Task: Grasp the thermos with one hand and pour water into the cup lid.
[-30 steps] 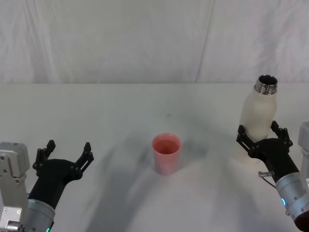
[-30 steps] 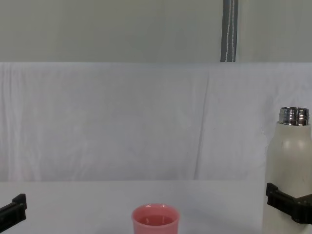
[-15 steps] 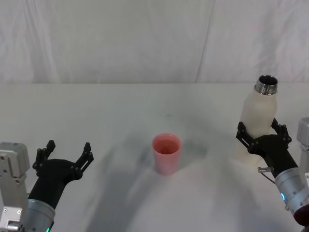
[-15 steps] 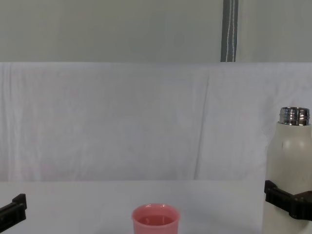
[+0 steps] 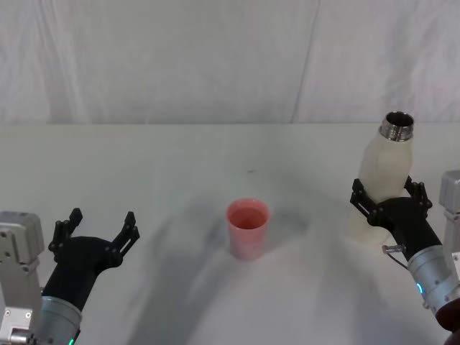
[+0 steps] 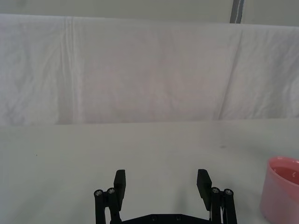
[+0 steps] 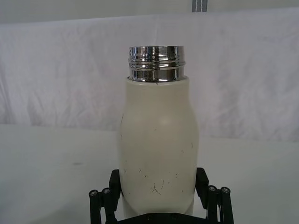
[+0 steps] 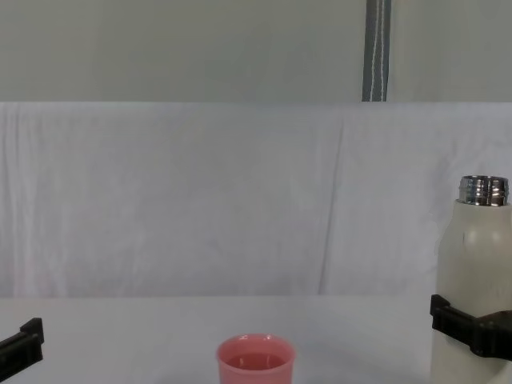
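The steel neck (image 8: 484,191) has its cap off and its threads showing. I expect the thermos (image 8: 474,276) to pour a thin, clear stream of water once I tilt it almost level.
The cream-white thermos (image 5: 384,167) stands upright on the table at the right, its steel neck uncapped. My right gripper (image 5: 387,191) is open, its black fingers straddling the lower body of the thermos (image 7: 158,140) with one on each side; I cannot tell whether they touch it. The pink cup stands upright at the table's middle, well left of the thermos. My left gripper (image 5: 101,220) hovers open and empty near the front left; in the left wrist view the cup lies off to one side of it.
A white cloth hangs as a backdrop behind the table (image 5: 180,165). A grey pole (image 8: 376,50) rises behind the cloth. Bare tabletop lies between the cup and the thermos.
My right gripper has slid a little farther forward around the thermos. The thermos, the cup and the left arm have stayed put.
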Controlling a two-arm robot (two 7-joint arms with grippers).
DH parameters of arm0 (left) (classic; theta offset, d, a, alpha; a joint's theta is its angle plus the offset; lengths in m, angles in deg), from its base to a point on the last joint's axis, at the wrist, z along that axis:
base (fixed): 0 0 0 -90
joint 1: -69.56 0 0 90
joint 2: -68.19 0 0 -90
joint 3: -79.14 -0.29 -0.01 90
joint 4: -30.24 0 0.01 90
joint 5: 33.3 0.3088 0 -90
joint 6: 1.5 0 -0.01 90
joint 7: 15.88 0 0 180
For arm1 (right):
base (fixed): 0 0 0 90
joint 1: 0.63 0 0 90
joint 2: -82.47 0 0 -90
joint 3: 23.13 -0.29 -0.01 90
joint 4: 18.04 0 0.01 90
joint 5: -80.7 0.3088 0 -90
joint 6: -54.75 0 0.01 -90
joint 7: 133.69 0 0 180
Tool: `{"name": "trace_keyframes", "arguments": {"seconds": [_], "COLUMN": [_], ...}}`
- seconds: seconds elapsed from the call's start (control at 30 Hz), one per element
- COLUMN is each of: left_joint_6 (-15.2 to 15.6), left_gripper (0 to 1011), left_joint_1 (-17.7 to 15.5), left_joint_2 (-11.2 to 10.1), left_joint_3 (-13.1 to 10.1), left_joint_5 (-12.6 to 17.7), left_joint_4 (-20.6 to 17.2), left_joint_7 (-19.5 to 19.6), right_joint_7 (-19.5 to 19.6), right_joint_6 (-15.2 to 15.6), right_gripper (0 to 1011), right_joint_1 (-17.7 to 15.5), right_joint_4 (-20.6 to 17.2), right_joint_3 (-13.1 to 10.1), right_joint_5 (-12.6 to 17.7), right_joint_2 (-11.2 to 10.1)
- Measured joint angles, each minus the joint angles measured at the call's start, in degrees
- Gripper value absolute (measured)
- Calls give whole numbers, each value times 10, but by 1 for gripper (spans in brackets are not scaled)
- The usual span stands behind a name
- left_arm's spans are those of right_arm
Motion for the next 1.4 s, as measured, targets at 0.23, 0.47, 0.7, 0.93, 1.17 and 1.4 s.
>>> {"name": "trace_keyframes", "arguments": {"seconds": [0.23,0.47,0.7,0.93,1.17,1.4], "left_joint_6": [0,0,0,0,0,0], "left_gripper": [1001,1001,1001,1001,1001,1001], "left_joint_1": [0,0,0,0,0,0], "left_joint_2": [0,0,0,0,0,0], "left_joint_3": [0,0,0,0,0,0], "left_joint_5": [0,0,0,0,0,0], "left_joint_4": [0,0,0,0,0,0], "left_joint_7": [0,0,0,0,0,0], "right_joint_7": [0,0,0,0,-5,-8], "right_joint_6": [0,0,0,0,4,6], "right_gripper": [1001,980,950,950,950,950], "right_joint_1": [-1,-1,-2,-2,-1,6], "right_joint_4": [0,-1,-1,-2,-13,-34], "right_joint_3": [0,0,0,0,2,5], "right_joint_5": [0,-1,-1,-1,-1,-12], "right_joint_2": [0,0,0,0,-6,-18]}}
